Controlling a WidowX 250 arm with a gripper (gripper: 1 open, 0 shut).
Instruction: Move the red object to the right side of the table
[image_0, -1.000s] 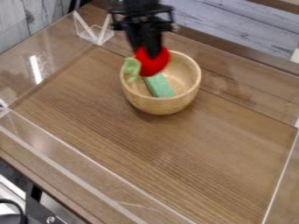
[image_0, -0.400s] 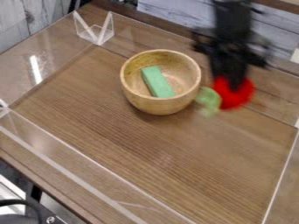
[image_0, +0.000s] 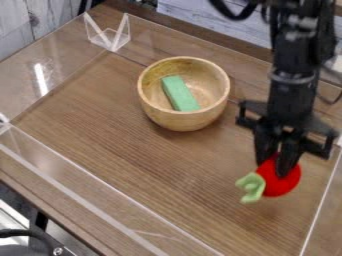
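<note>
The red object (image_0: 278, 178) hangs low over open tabletop (image_0: 251, 213), well away from the wooden bowl. My gripper should now move it down until it rests there, then let go.
The red object (image_0: 279, 179), a small bright-red toy fruit with a green leafy stem at its lower left, hangs low over the right side of the brown wood-grain table (image_0: 147, 170). My black gripper (image_0: 282, 166) comes straight down from above and is shut on the red object's upper part. Whether the fruit touches the tabletop I cannot tell. The arm rises up the right side of the view, partly blurred.
A wooden bowl (image_0: 185, 93) stands near the table's middle-back with a green block (image_0: 178, 94) lying inside it. Low clear acrylic walls (image_0: 321, 215) border the table; the right wall is close to the gripper. A clear folded stand (image_0: 106, 33) sits at the back left.
The gripper carried the red object out from above the bowl, across to the right and nearer the front, and lowered it toward the tabletop. Bowl and green block stayed put.
</note>
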